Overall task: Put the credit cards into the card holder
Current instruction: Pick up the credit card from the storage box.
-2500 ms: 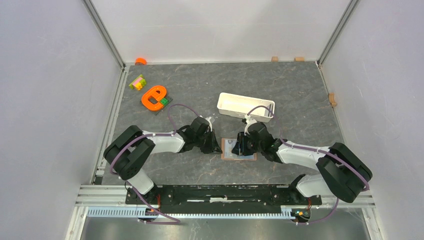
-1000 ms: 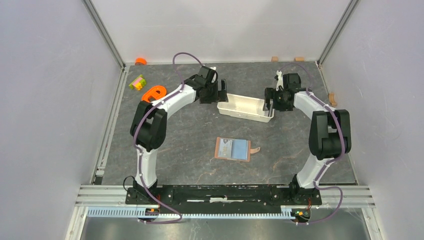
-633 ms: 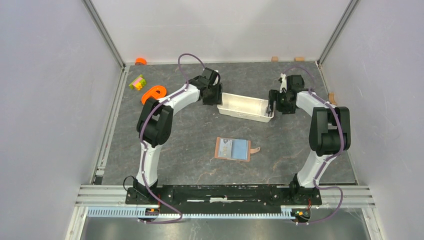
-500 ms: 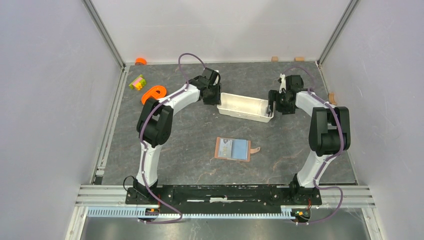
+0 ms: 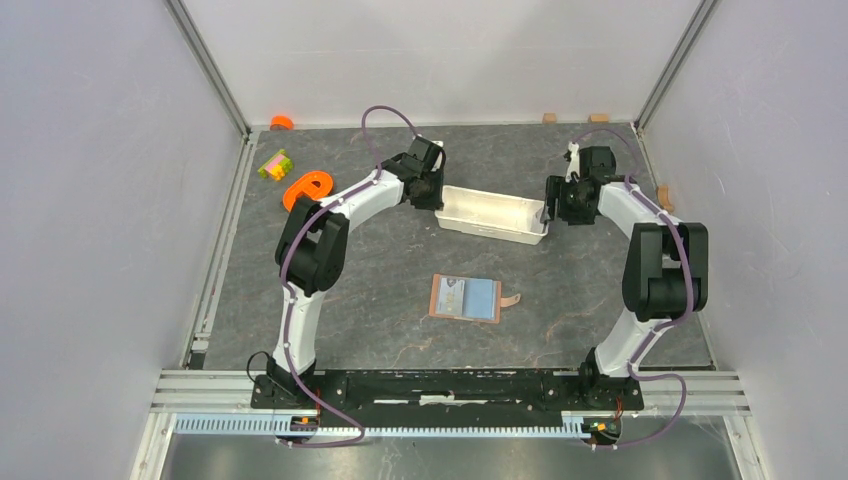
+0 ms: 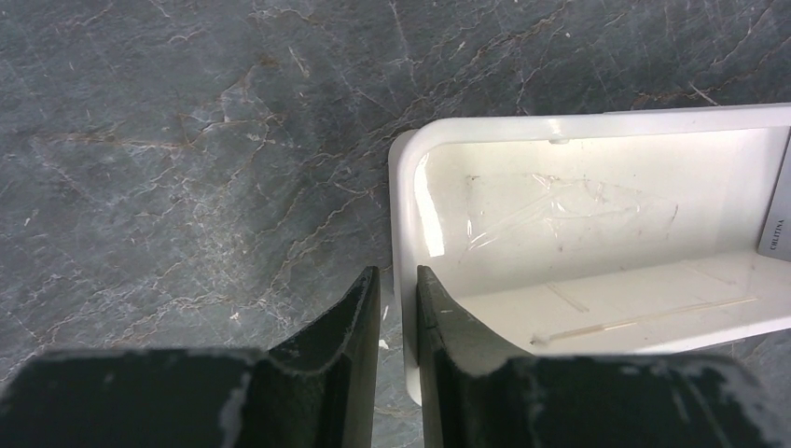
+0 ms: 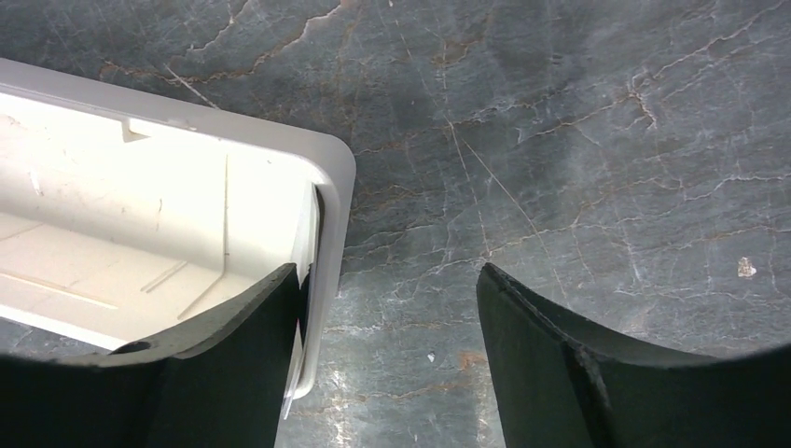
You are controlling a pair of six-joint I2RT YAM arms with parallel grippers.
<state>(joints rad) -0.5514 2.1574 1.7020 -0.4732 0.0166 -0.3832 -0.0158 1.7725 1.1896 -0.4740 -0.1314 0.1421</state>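
With the card holder's tab point(image 5: 511, 300) on my right gripper's side, my right gripper next passes the standing credit card to my left gripper, then steadies the tab.
The brown card holder point(image 5: 440, 298) lies open flat mid-table with a pale blue credit card point(image 5: 482, 296) on it, far from both grippers. Another credit card point(image 6: 780, 210) stands on edge inside the right end of the white tray point(image 5: 492, 213). My left gripper point(image 5: 433, 192) has closed around the tray's left end wall point(image 6: 403, 233), one finger inside and one outside. At the opposite end, my right gripper point(image 5: 556, 205) stands open. Its inner finger point(image 7: 233, 345) is inside the tray beside the standing card point(image 7: 305, 257), and its outer finger is well clear over the table.
An orange ring toy point(image 5: 307, 188), coloured blocks point(image 5: 274, 164) and an orange cap point(image 5: 282, 122) sit at the back left. Small wooden blocks point(image 5: 549, 118) lie along the back and right edges. Enclosure walls stand on three sides.
Both arms left the card holder and reached to the tray's ends. Over the last second the left gripper slid onto the left end wall and closed. The right jaws narrowed slightly and shifted right.
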